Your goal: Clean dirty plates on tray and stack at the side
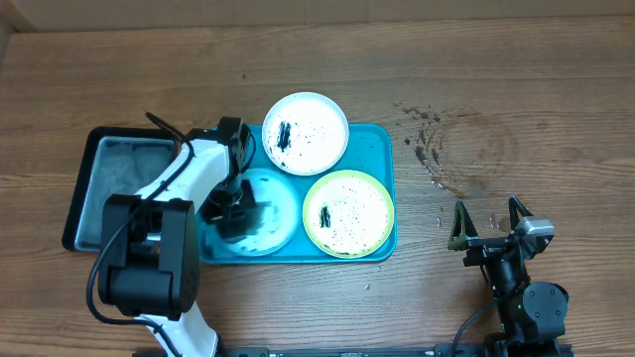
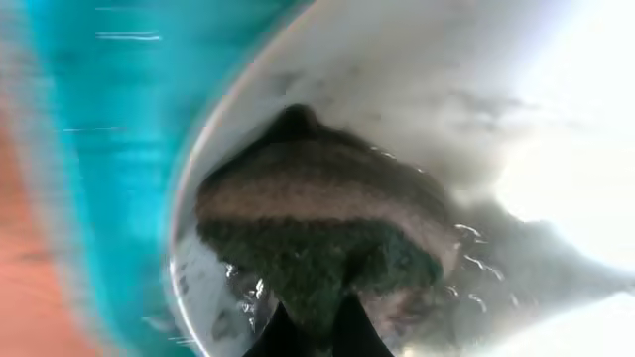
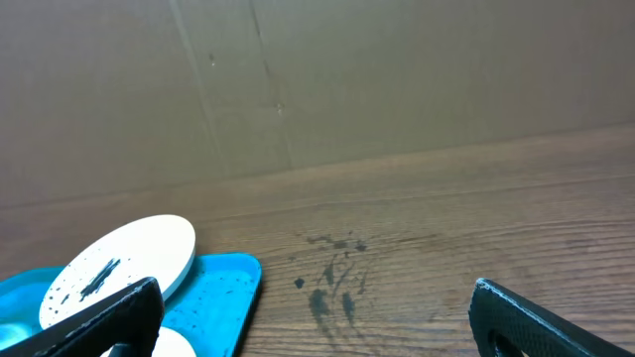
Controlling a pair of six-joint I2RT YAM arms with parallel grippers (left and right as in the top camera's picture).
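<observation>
My left gripper should lift off because the light blue plate [image 1: 272, 220] slides along with the sponge. My right gripper should hold the plate's rim [image 1: 300, 202] steady before wiping.
The turquoise tray [image 1: 382, 149] holds three plates. The white plate [image 1: 306, 132] at the back and the yellow-green plate [image 1: 348, 212] at the front right carry black specks and smears. My left gripper [image 1: 233, 203] is down on the light blue plate [image 1: 273, 220], which looks wet. In the left wrist view the gripper [image 2: 310, 322] is shut on a dark sponge [image 2: 317, 228] that presses on the plate [image 2: 397, 89], with the tray [image 2: 119, 149] beside it. My right gripper [image 1: 488, 223] is open and empty over the table, right of the tray. Its wrist view [image 3: 317, 327] shows the white plate [image 3: 119, 263] and the tray's corner [image 3: 223, 288].
A black tray with a grey inside [image 1: 109, 183] lies left of the turquoise tray. Dark stains [image 1: 429, 139] mark the wood right of the tray, and they also show in the right wrist view [image 3: 332, 278]. A cardboard wall [image 3: 298, 89] stands behind the table.
</observation>
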